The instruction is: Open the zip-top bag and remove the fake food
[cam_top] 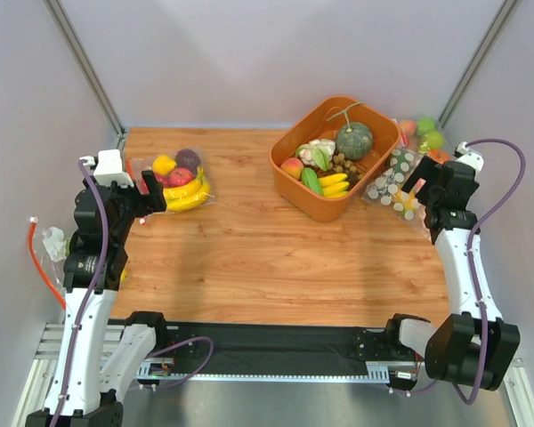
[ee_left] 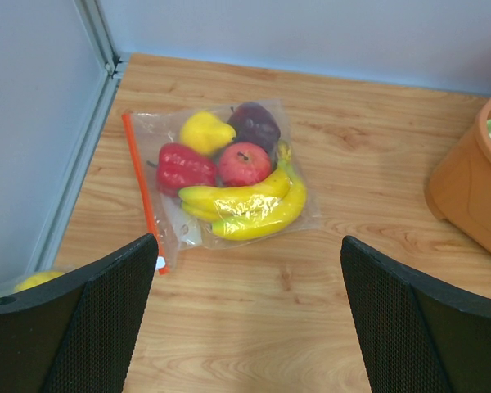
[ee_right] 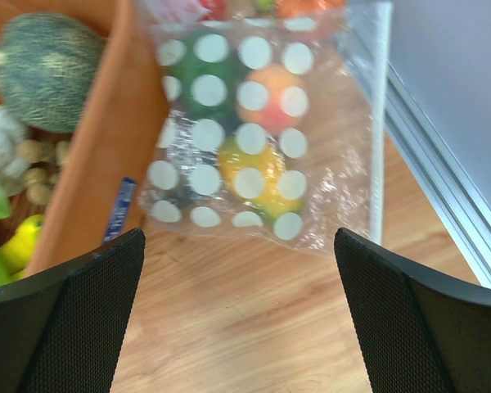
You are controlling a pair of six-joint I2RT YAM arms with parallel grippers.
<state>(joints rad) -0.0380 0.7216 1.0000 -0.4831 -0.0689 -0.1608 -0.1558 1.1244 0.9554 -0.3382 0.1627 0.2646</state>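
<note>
Thin film (ee_right: 337, 192) is lying loose next to the mango, so I expect the polka-dot zip-top bag (cam_top: 395, 185) to bunch up into folds and pull its food along when I lift it.
The polka-dot zip-top bag (cam_top: 392, 181) lies flat at the back right, against the orange basket's right side. In the right wrist view the bag (ee_right: 237, 147) holds the yellow-orange-green mango (ee_right: 254, 176), the pink-orange peach (ee_right: 272, 98) and the dark green vegetable (ee_right: 200, 78). Its thin strip (ee_right: 376, 123) runs along the right edge. My right gripper (cam_top: 417, 179) (ee_right: 238, 239) is open and empty, just at the near edge of the bag. My left gripper (cam_top: 151, 192) (ee_left: 247, 239) is open and empty at the far left.
The orange basket (cam_top: 285, 171) holds a grey-green pumpkin (cam_top: 354, 140) and other food. A plain clear bag of bananas and fruit (cam_top: 180, 182) (ee_left: 229, 176) lies in front of my left gripper. Another fruit bag (cam_top: 427, 135) sits in the back right corner by the wall rail.
</note>
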